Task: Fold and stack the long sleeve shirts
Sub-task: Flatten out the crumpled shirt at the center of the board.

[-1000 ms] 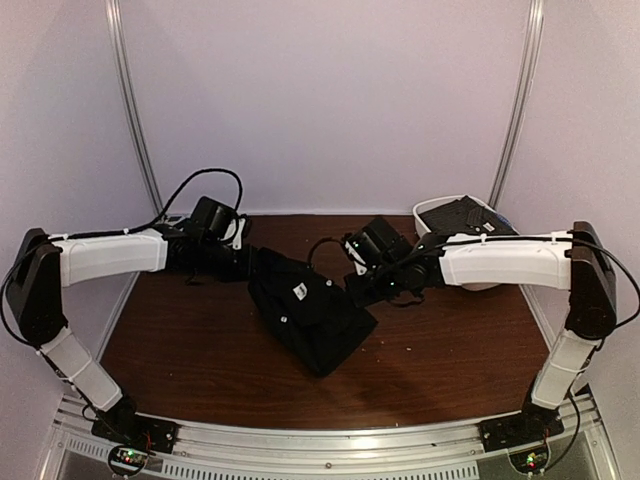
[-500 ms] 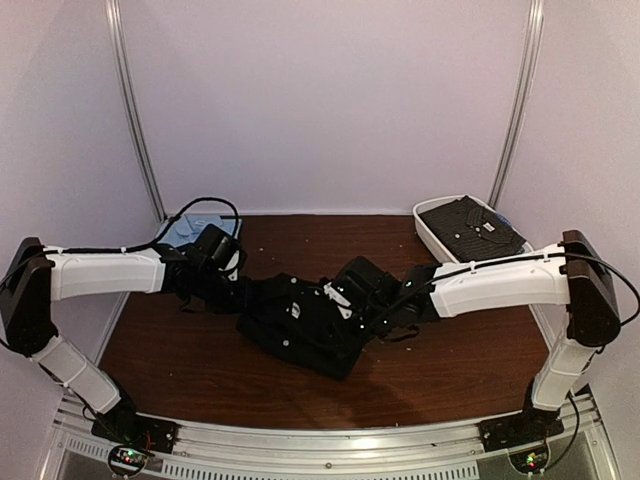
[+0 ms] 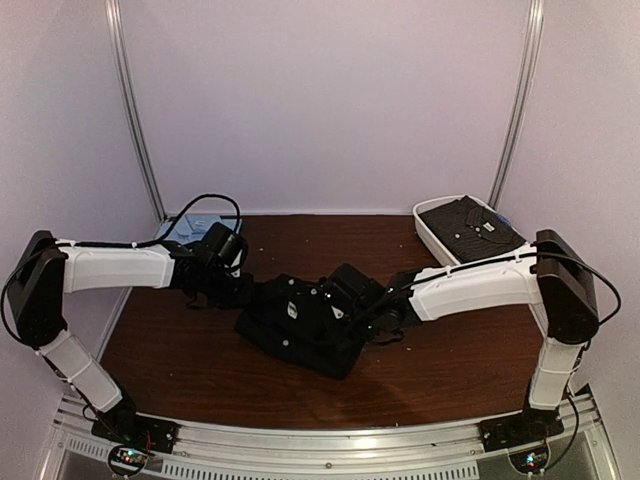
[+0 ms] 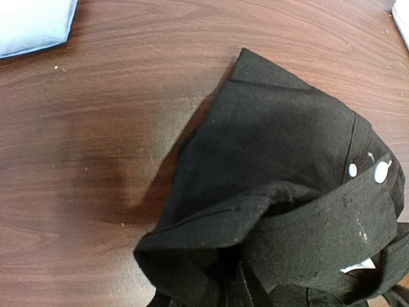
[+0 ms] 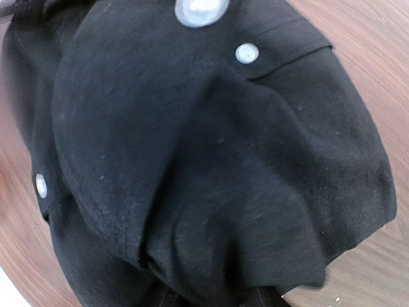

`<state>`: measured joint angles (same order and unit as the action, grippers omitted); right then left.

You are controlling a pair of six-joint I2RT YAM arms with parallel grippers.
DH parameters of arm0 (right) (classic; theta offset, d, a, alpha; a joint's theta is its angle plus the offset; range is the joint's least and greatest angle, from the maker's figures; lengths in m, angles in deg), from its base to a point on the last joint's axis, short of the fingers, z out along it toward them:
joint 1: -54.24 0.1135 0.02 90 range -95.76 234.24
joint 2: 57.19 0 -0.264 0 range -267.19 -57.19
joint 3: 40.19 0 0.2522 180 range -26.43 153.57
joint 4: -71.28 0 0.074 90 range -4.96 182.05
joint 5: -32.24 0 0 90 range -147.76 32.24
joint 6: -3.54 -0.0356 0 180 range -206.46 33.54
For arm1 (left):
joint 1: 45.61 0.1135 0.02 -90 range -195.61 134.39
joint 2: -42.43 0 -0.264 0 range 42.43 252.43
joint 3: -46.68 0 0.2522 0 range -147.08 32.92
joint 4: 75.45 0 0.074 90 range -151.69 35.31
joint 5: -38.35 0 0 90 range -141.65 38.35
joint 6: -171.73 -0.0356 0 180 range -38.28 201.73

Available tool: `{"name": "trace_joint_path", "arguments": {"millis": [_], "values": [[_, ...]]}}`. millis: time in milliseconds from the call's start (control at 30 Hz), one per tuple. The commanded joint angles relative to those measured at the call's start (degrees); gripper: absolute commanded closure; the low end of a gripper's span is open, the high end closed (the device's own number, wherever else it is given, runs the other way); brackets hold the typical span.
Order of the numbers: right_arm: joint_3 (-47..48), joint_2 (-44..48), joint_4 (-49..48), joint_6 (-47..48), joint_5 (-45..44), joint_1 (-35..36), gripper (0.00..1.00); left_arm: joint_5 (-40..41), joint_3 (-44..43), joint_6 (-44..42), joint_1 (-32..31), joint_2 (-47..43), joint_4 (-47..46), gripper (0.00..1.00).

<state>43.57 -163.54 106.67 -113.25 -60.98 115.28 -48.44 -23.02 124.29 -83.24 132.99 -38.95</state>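
My left gripper should, once I draw the black shirt toward the back, pull its near edge (image 3: 300, 359) flat before folding, because the shirt lies bunched (image 3: 288, 328) below my grippers.
The plain black shirt (image 3: 300, 328) with small pale buttons lies bunched on the middle of the brown table. My left gripper (image 3: 245, 291) holds its left edge and my right gripper (image 3: 345, 302) its right edge, both low over the table. In the left wrist view the black shirt (image 4: 281, 173) gathers into my jaws, which the cloth hides. In the right wrist view the black shirt (image 5: 211, 153) fills the frame and covers my fingers. A folded light blue shirt (image 3: 190, 229) lies at the back left and also shows in the left wrist view (image 4: 32, 25).
A white oval tub (image 3: 432, 236) at the back right holds a dark pale-dotted shirt (image 3: 470, 226). Bare brown table (image 3: 450, 370) shows in front of and beside the black shirt. White walls close in the back and sides.
Both grippers have come down and toward the near side with the black shirt. The shirt hung between them before and now rests bunched on the table.
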Motion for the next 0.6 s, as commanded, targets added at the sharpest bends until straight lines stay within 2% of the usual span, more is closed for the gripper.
{"name": "trace_joint_path", "arguments": {"millis": [0,100,167,367,567], "values": [[2.96,0.32,0.35,-1.13,-5.00,-0.62,0.77,0.68,-1.88,-0.85,0.36,0.96,-3.37,0.74],[3.05,1.83,0.62,-1.36,-6.11,-1.62,0.94,1.50,-1.93,-1.48,0.44,1.08,-3.84,0.72],[3.12,2.98,0.46,-1.21,-6.48,-2.38,1.00,2.36,-2.04,-1.67,0.45,1.30,-3.76,0.71],[4.67,4.38,-0.01,-0.45,-6.05,-5.45,1.00,3.32,-3.18,-2.14,0.62,2.17,-4.00,0.71],[6.17,4.45,-1.24,0.48,-5.38,-8.48,1.00,4.53,-5.20,-3.39,0.95,3.21,-3.16,0.66]]}}
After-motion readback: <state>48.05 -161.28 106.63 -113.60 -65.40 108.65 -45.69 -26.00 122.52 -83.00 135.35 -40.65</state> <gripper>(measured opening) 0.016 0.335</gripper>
